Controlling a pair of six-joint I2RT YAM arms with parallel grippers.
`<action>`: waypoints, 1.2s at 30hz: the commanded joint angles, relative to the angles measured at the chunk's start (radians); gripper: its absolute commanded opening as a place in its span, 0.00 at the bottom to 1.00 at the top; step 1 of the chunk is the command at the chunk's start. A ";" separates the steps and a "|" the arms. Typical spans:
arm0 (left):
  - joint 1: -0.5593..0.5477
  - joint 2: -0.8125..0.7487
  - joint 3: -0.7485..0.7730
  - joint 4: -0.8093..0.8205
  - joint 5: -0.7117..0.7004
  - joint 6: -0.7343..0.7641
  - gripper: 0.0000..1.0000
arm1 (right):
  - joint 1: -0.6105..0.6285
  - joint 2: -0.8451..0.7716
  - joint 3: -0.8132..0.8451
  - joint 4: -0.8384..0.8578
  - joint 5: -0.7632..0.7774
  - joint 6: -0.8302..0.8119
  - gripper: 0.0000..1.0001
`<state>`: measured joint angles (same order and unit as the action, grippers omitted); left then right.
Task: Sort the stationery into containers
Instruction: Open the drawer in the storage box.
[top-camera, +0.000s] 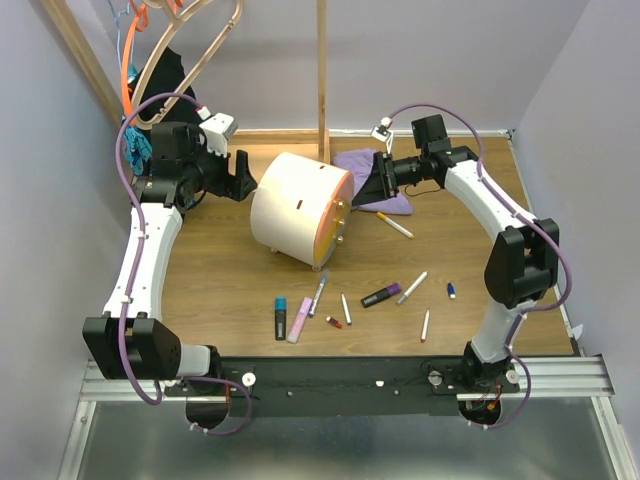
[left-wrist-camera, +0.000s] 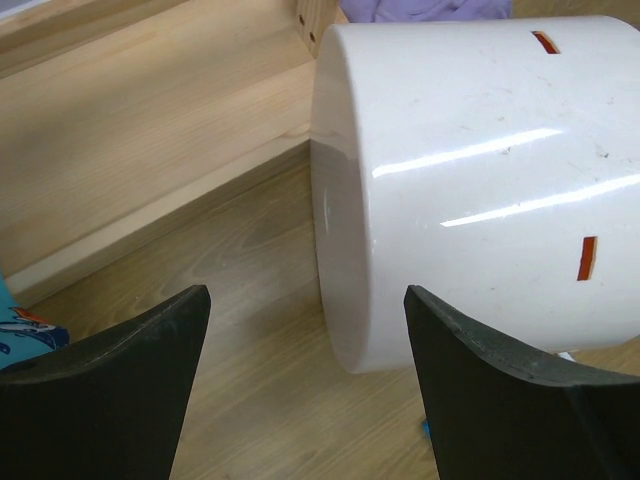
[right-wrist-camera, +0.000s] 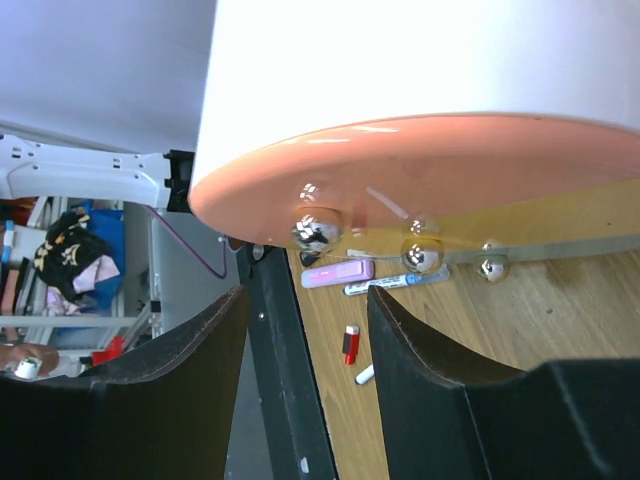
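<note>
The drum container's orange top drawer is closed, so my right gripper should grab the drawer's shiny knob and pull the drawer open before it collects pens.
The cream-white drum container lies on its side at the table's back middle, orange face toward the right. It fills the upper right of the left wrist view and the top of the right wrist view. My left gripper is open and empty just left of the drum's back end. My right gripper is open and empty close to the orange face, near its shiny knobs. Stationery lies in front: a black marker, a pink marker, a purple-black marker, several white pens.
A purple cloth lies behind the right gripper. A yellow-tipped pen lies beside it. A wooden post stands at the back. A small blue-white cap and a red cap lie on the table.
</note>
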<state>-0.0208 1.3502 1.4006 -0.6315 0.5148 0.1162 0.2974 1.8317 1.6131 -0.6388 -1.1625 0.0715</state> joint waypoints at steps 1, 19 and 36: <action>-0.001 -0.002 0.003 -0.013 0.079 0.013 0.88 | 0.002 0.040 0.045 0.010 -0.023 0.027 0.59; -0.005 0.000 -0.022 -0.002 0.090 0.005 0.88 | 0.048 0.113 0.087 0.047 0.000 0.082 0.58; -0.005 -0.006 -0.038 0.013 0.073 -0.004 0.87 | 0.075 0.118 0.073 0.071 0.020 0.109 0.47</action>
<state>-0.0219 1.3525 1.3777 -0.6300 0.5842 0.1154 0.3550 1.9358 1.6672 -0.5888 -1.1603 0.1665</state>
